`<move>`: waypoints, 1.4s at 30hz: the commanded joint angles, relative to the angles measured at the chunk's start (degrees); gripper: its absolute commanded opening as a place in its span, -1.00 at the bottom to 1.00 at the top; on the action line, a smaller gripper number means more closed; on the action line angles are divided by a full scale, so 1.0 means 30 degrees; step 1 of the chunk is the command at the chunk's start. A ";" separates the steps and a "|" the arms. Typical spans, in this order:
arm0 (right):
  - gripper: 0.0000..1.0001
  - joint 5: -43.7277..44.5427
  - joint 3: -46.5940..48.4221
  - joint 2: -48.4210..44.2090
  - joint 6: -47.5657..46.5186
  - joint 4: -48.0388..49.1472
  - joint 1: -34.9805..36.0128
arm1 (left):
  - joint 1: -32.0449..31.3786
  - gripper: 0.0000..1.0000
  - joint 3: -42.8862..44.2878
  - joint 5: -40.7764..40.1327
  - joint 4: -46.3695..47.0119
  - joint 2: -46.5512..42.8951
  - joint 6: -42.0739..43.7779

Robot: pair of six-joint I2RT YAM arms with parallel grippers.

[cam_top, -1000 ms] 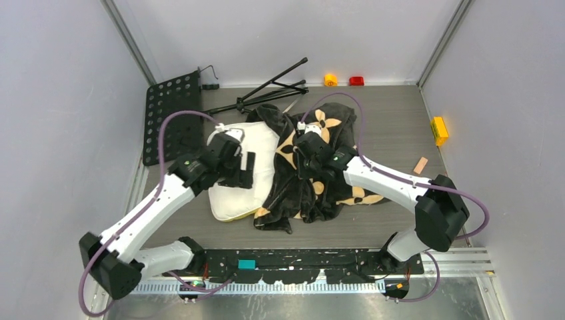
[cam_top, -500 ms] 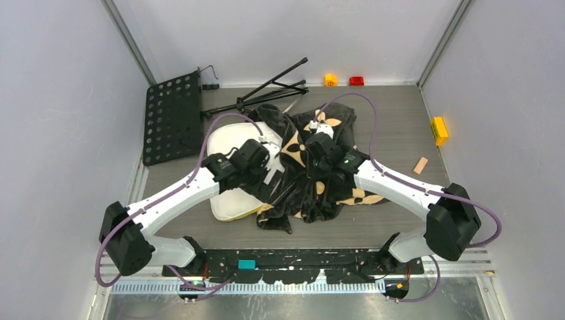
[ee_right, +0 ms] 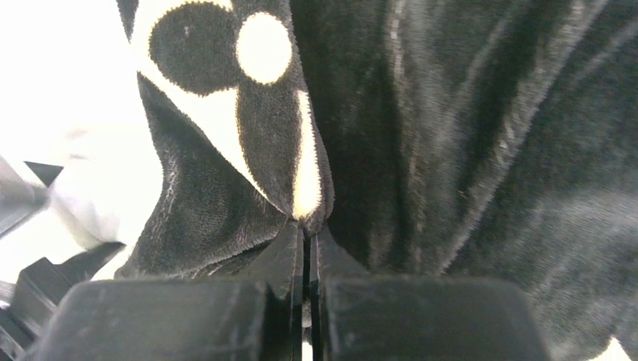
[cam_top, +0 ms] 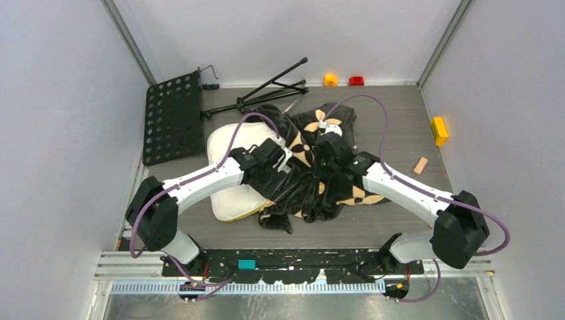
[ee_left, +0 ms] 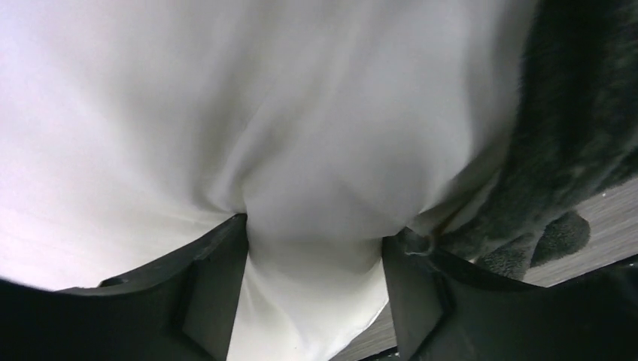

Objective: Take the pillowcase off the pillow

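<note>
The robot's left gripper should close on the pillow fold (ee_left: 316, 244) between its fingers and pull back toward the perforated plate, because the pillow's end is under the bunched pillowcase (cam_top: 298, 191).
The cream-white pillow (cam_top: 233, 143) lies left of centre, its right part under the black flowered pillowcase (cam_top: 313, 193). My left gripper (cam_top: 283, 160) is at the pillow's right edge where the pillowcase begins. In the left wrist view it (ee_left: 312, 233) is open, its fingers (ee_left: 218, 286) pressed into the pillow (ee_left: 226, 98), with the pillowcase (ee_left: 572, 113) at the right. My right gripper (cam_top: 326, 143) sits on the bunched pillowcase. In the right wrist view it (ee_right: 307, 229) is shut on a fold of the pillowcase (ee_right: 451, 135), with the pillow (ee_right: 60, 113) at the left.
A black perforated plate (cam_top: 172, 117) lies at the back left, beside a folded black stand (cam_top: 266, 93). An orange block (cam_top: 330, 80) and a red block (cam_top: 356, 81) sit by the back wall. A yellow block (cam_top: 438, 130) and a tan piece (cam_top: 420, 165) lie at the right.
My left gripper has moved right across the pillow to the pillowcase's edge. My right gripper has shifted a little right, still holding the fabric.
</note>
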 commanded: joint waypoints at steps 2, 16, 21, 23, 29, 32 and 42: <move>-0.99 0.0685 -0.0939 -0.2166 -0.0033 -0.0332 -0.1529 | 0.0628 -0.02 -0.0202 -0.0421 0.1320 -0.1120 -0.1069; -0.99 0.1930 -0.0830 -0.4423 -0.0217 -0.3332 -0.7193 | 0.7498 -1.00 -0.2326 0.1318 0.2006 -0.6020 -0.4516; -1.00 0.3052 0.0060 -0.4679 0.0182 -0.3990 -0.9136 | 0.9504 -1.00 -0.3360 0.1906 0.3152 -0.8486 -0.5947; -0.99 0.1965 0.0272 -0.4804 -0.0111 -0.3901 -0.9234 | 0.9502 -1.00 -0.3664 0.2547 0.3611 -0.8828 -0.6164; 0.21 -0.8018 0.1229 -0.3809 -0.1847 -0.4106 -0.8519 | 0.9421 -1.00 -0.3637 0.6906 0.3989 -0.7620 -0.6595; 0.74 -0.4917 0.1502 -0.3909 -0.1972 -0.5574 -0.5198 | 0.9423 -1.00 -0.4000 0.8958 0.5273 -0.7024 -0.7762; 0.83 -0.4454 -0.3089 -0.5821 0.0143 -0.4700 -0.3096 | 0.9509 -1.00 -0.2856 0.5739 0.4324 -0.7548 -0.7302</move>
